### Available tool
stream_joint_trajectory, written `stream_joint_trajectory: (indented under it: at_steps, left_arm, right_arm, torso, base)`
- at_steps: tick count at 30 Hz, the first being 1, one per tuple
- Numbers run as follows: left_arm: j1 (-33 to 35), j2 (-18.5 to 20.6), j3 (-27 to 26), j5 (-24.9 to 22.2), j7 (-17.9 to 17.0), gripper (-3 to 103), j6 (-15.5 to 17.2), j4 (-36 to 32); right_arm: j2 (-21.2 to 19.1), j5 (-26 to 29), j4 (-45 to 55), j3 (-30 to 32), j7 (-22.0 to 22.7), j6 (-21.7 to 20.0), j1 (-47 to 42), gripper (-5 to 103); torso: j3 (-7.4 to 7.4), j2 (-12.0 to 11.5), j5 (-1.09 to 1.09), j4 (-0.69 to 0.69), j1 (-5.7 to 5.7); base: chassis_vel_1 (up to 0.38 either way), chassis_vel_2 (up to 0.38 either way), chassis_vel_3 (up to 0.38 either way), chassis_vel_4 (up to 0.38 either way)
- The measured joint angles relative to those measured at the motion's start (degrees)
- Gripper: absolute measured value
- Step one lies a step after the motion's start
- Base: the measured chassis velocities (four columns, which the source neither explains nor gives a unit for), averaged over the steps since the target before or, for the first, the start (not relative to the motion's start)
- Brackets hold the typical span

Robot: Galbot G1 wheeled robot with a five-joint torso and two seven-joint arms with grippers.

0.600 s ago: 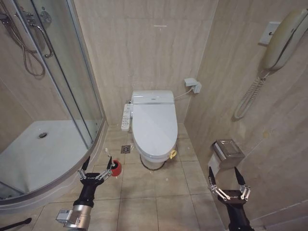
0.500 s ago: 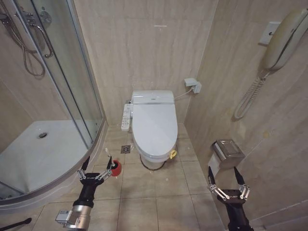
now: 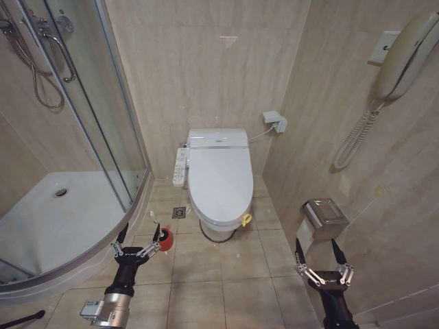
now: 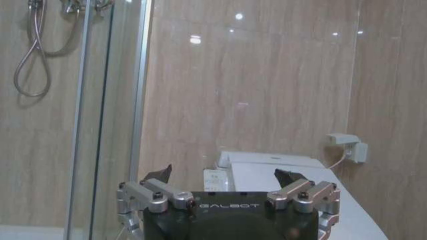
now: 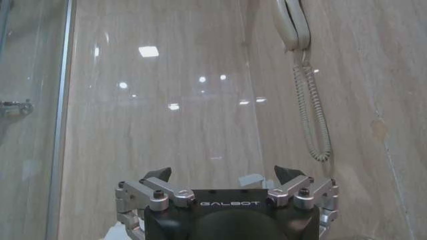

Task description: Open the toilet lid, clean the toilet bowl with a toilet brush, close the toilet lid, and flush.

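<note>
The yellow tag (image 3: 246, 219) sticks out from under the toilet lid's edge (image 3: 221, 181), so the hidden seat will swing up together with the toilet lid when the robot lifts the tag.
The white toilet lid (image 3: 220, 184) lies shut over the toilet bowl (image 3: 218, 229), with a small yellow tag (image 3: 246, 219) at its front edge. A long button panel (image 3: 180, 166) runs along the bowl's left side. The toilet brush (image 3: 152, 221) stands in its round red holder (image 3: 164, 240) on the floor left of the bowl. My left gripper (image 3: 138, 236) hangs open just short of the holder, empty. My right gripper (image 3: 317, 256) is open and empty at the lower right, near the wall. In the left wrist view the left gripper (image 4: 225, 175) points at the back wall, left of the lid.
A curved glass shower enclosure (image 3: 82, 137) and its raised tray (image 3: 48, 226) fill the left. A wall phone (image 3: 405, 51) with coiled cord and a metal paper holder (image 3: 324, 216) hang on the right wall. A floor drain (image 3: 180, 212) sits between brush and bowl.
The right gripper has sunk slightly lower in the head view. The left gripper and the toilet look unchanged.
</note>
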Motion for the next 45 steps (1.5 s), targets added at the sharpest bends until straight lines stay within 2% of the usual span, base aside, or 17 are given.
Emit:
stream_joint_trajectory:
  at_steps: [13,20,26,29,31,34,37,38,45]
  left_arm:
    - [0.65,0.22,-0.09,0.16,0.01,100,-0.29,-0.76]
    - [0.64,0.47,-0.24,0.14,0.0,100,-0.3,-0.87]
    - [0.4,0.48,-0.25,0.08,-0.01,100,-0.32,-0.52]
    - [0.25,0.42,-0.23,0.07,-0.02,100,-0.37,-0.19]
    - [-0.01,0.36,-0.18,0.07,-0.03,100,-0.44,0.25]
    - [-0.16,0.29,-0.17,0.06,-0.03,100,-0.56,0.58]
    - [-0.17,0.16,-0.18,0.05,-0.03,100,-0.78,0.82]
    - [-0.18,0.1,-0.17,0.04,-0.03,100,-0.94,0.92]
    - [-1.21,0.09,-0.14,0.01,-0.01,100,-1.33,1.86]
  right_arm:
    - [0.0,-0.21,0.29,0.22,0.13,0.51,-0.48,100]
    - [-0.01,-0.21,0.05,-0.04,0.03,0.71,-0.41,100]
    - [0.0,-0.21,-0.25,-0.27,-0.14,1.01,-0.35,100]
    - [-0.01,-0.04,-0.4,-0.44,-0.51,1.22,-0.19,100]
    - [0.0,0.53,-0.66,-0.65,-1.26,1.79,0.0,100]
    - [0.0,0.67,-0.99,-0.73,-1.59,2.11,0.05,100]
    - [-0.01,0.71,-1.31,-0.81,-1.64,2.32,0.09,100]
    - [-0.01,0.65,-1.55,-0.88,-1.57,2.35,0.08,100]
    - [0.0,-2.28,-3.09,-1.78,0.95,1.75,0.08,100]
  torso:
    - [-0.01,0.01,0.0,0.0,-0.02]
    - [0.01,-0.01,0.0,0.02,0.01]
    - [0.0,0.0,-0.01,-0.01,0.0]
    - [0.02,-0.01,0.0,0.02,0.03]
    - [0.02,-0.02,-0.01,-0.03,0.05]
    - [0.03,-0.03,-0.01,-0.02,0.07]
    - [0.02,-0.02,0.0,0.07,0.04]
    - [0.01,-0.02,-0.01,0.02,0.02]
    - [-0.02,0.02,0.0,-0.01,-0.04]
  base:
    - [-0.038,0.037,0.031,-0.032]
    - [-0.189,0.189,0.186,-0.196]
    - [-0.238,0.249,0.252,-0.252]
    - [-0.279,0.263,0.259,-0.274]
    - [-0.264,0.233,0.181,-0.242]
    - [-0.136,0.165,0.095,-0.173]
    - [-0.053,0.118,0.07,0.014]
    - [0.002,-0.008,0.019,0.063]
    - [0.033,-0.078,-0.061,0.042]
